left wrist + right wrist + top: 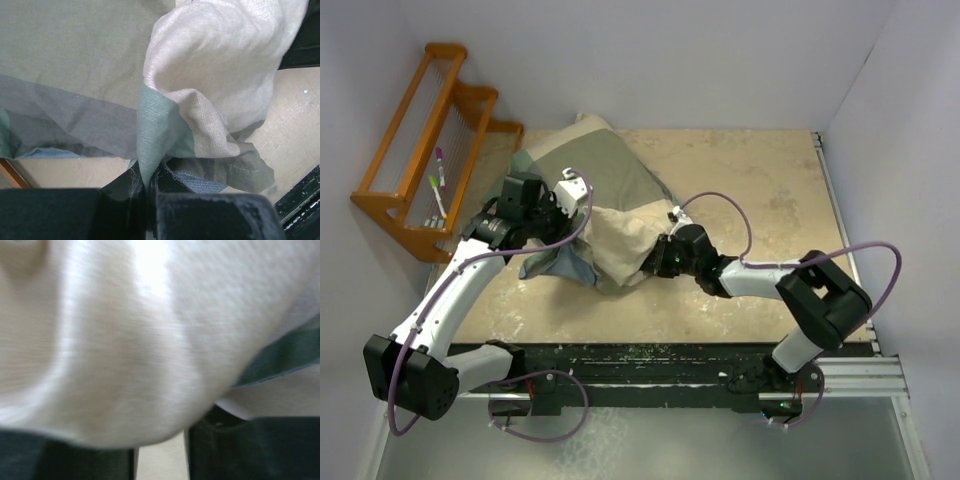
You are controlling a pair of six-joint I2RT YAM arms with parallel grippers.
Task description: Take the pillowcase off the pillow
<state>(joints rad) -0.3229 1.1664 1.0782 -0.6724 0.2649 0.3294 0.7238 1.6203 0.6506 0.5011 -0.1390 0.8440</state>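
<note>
Next, my left gripper opens, because it is pinching a teal fold (159, 125) while the stitched grey hem (242, 167) hangs loose. It should then grab that hem and lift the pillowcase.
The pillowcase (585, 165), olive-grey, cream and teal, lies crumpled at the table's back left and still wraps most of the pillow. A cream panel of the pillowcase itself is folded toward the front. My left gripper (558, 215) is shut on a teal fold of the pillowcase (152, 135) at the opening, beside the cream panel (220, 60). My right gripper (660, 257) is closed onto the exposed pillow corner (125, 350), which fills its view and hides the fingertips. The dark fingers (225, 450) stand a little apart below it.
A wooden rack (420, 150) with coloured pens stands against the left wall. A metal rail (842, 230) runs along the table's right edge. Bare beige tabletop (760, 190) lies to the right of the pillow. Walls close in at the back and sides.
</note>
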